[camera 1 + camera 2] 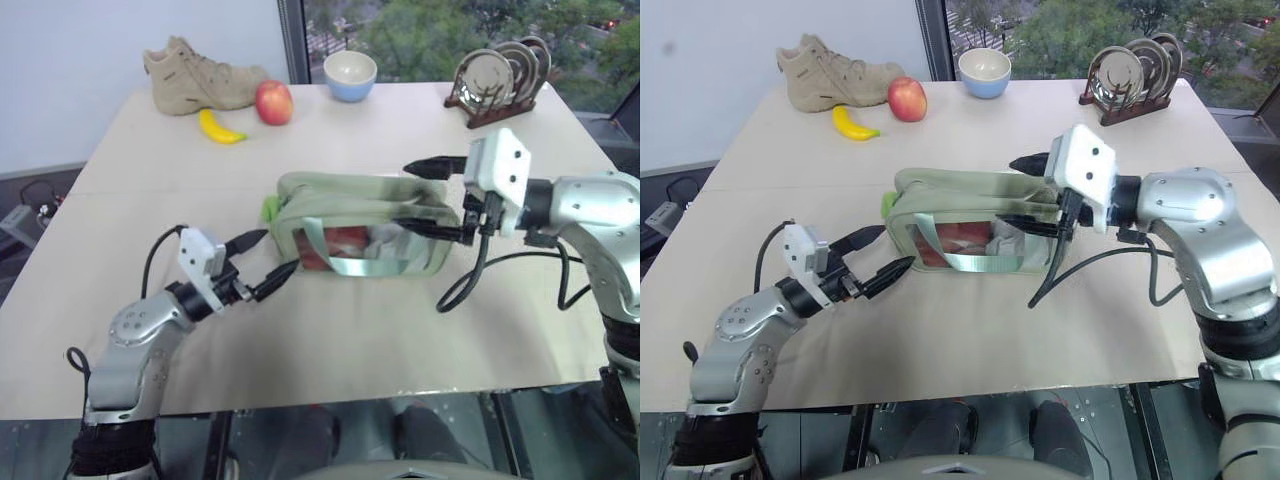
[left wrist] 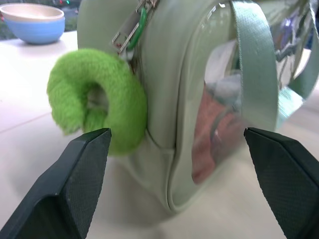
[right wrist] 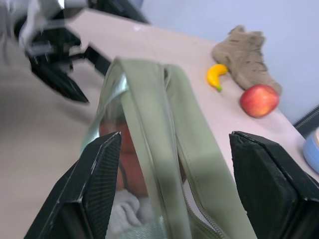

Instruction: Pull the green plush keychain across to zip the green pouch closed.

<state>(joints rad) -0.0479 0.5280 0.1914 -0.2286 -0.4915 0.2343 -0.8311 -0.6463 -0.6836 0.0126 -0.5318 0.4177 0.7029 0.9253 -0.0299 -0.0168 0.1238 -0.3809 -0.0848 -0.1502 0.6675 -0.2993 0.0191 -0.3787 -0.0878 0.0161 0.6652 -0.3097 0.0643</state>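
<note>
My left gripper should lift the green plush keychain [image 1: 269, 209] up before it grips the green pouch's lower corner [image 2: 168, 191], because the keychain hangs in the way there.
The green pouch [image 1: 360, 225] stands upright mid-table, clear window facing me, reddish contents showing through. The green plush keychain [image 1: 270, 208] hangs at its left end from a metal zipper pull, a fuzzy lime ring [image 2: 124, 99] in the left wrist view. My left gripper [image 1: 268, 258] is open just short of that end, its fingers apart from keychain and pouch [image 2: 169, 74]. At the pouch's right end my right gripper [image 1: 420, 197] is open, one finger above the pouch and one in front of it; the pouch's top edge [image 3: 164, 129] runs between its fingers.
At the table's far side stand a tan boot [image 1: 835, 70], a yellow banana [image 1: 853, 124], a red apple [image 1: 907, 100], a blue-and-cream bowl [image 1: 985, 73] and a wooden rack of plates [image 1: 1135, 85]. Bare table [image 1: 330, 340] lies in front of the pouch.
</note>
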